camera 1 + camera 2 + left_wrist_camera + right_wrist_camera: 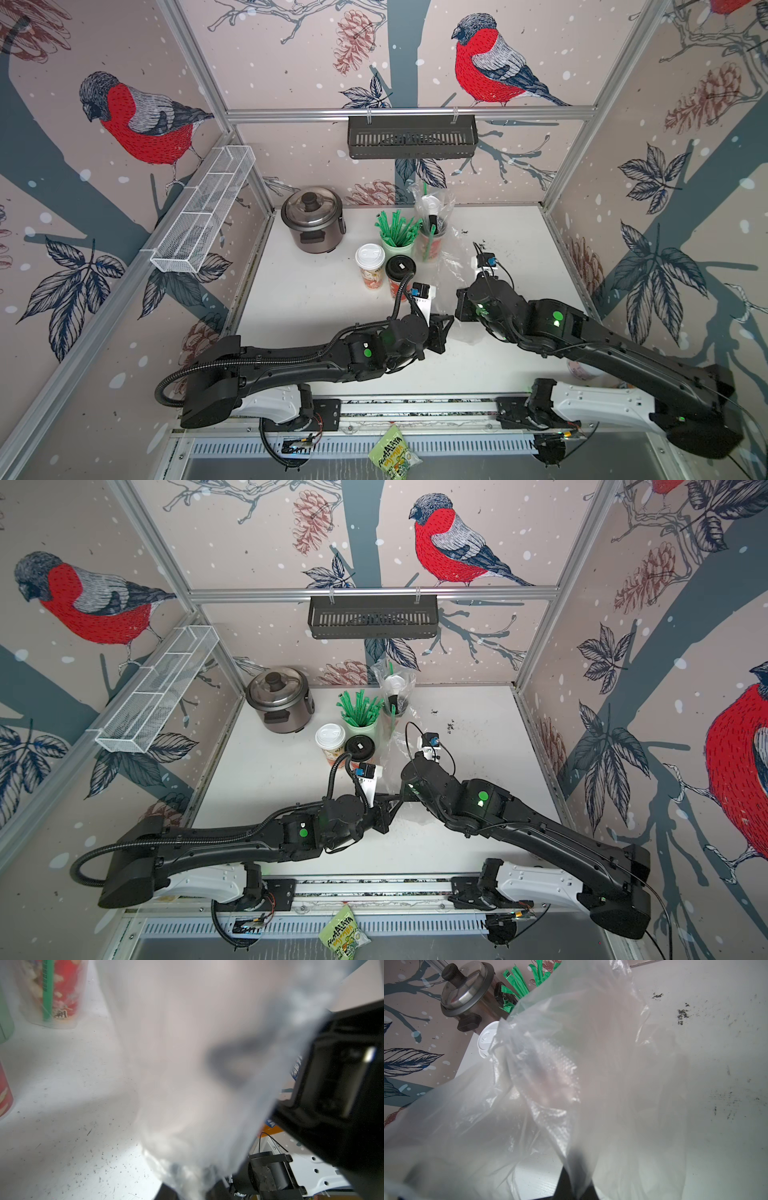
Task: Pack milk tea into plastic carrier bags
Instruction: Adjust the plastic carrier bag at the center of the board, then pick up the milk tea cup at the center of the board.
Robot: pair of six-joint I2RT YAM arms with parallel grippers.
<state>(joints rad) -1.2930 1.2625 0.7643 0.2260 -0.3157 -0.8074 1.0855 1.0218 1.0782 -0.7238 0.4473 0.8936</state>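
Observation:
The bag (452, 278) is held by both my closed grippers, so my right gripper should open and grab the black-lidded cup (400, 266) by its lid while my left gripper keeps hold of the bag.
A loose plastic carrier bag (455, 266) (392, 771) hangs stretched between my two grippers at mid-table. My left gripper (444, 328) (191, 1190) is shut on bunched film of this bag (187, 1064), which blurs most of its wrist view. My right gripper (461, 311) (576, 1190) is shut on another part of the same bag (571, 1084). Two milk tea cups stand free just left of the bag: one white-lidded (370, 266) (330, 744), one black-lidded (400, 272) (359, 748). At the back, a second bag (432, 224) (397, 688) holds lidded cups and green straws.
A pale green cup of green straws (397, 241) stands between the free cups and the packed bag. A steel rice cooker (312, 220) sits back left. A black basket (411, 137) and a white wire shelf (203, 208) hang on the frame. A snack packet (392, 453) lies at the front edge.

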